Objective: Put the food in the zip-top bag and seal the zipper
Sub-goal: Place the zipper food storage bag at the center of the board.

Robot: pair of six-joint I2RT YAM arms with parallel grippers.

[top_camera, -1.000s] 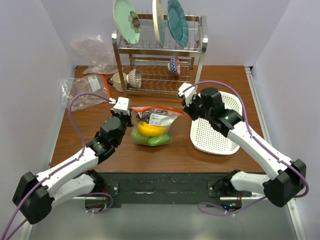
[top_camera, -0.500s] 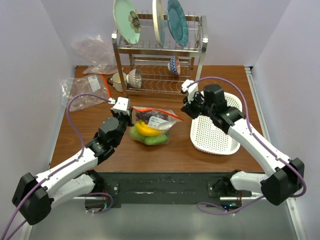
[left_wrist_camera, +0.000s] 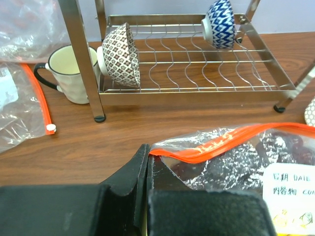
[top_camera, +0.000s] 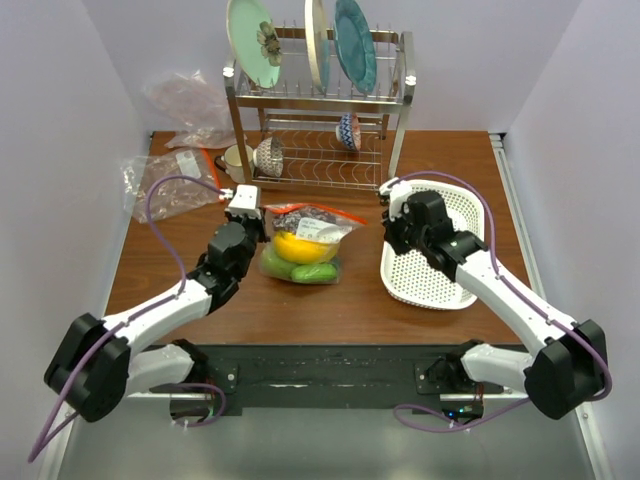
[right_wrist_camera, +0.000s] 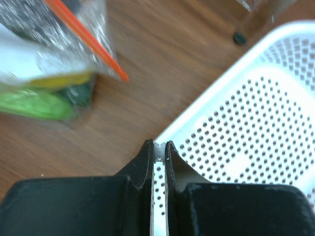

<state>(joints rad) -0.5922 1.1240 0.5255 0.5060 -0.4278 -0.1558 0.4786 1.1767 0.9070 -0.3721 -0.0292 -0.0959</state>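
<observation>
The small white slider (right_wrist_camera: 159, 152) is clear of the bag's zipper above the open white basket, so my right gripper continues over the basket's bottom (top_camera: 425, 275) and releases there.
The zip-top bag (top_camera: 305, 245) lies at mid-table, holding a yellow banana (top_camera: 295, 248), green cucumbers (top_camera: 300, 270) and dark grapes (top_camera: 305, 222). Its orange-red zipper (top_camera: 318, 211) runs along the far edge. My left gripper (top_camera: 258, 222) is shut on the bag's left corner, right at the zipper's end (left_wrist_camera: 162, 153). My right gripper (top_camera: 395, 232) is apart from the bag, over the left rim of the white basket (top_camera: 440, 260). In the right wrist view its tips (right_wrist_camera: 157, 146) are shut on a small white notched piece, like a zipper slider. The bag (right_wrist_camera: 54, 59) lies at upper left there.
A steel dish rack (top_camera: 320, 120) with plates and bowls stands behind the bag. A mug (top_camera: 237, 160) sits at its left foot. Other clear bags (top_camera: 170, 180) lie at the far left, one with an orange strip and white slider (left_wrist_camera: 49, 128).
My right gripper has left the zipper's right end and moved right and nearer, over the basket's rim. The left gripper has stayed on the bag's left corner and shifted slightly farther away.
</observation>
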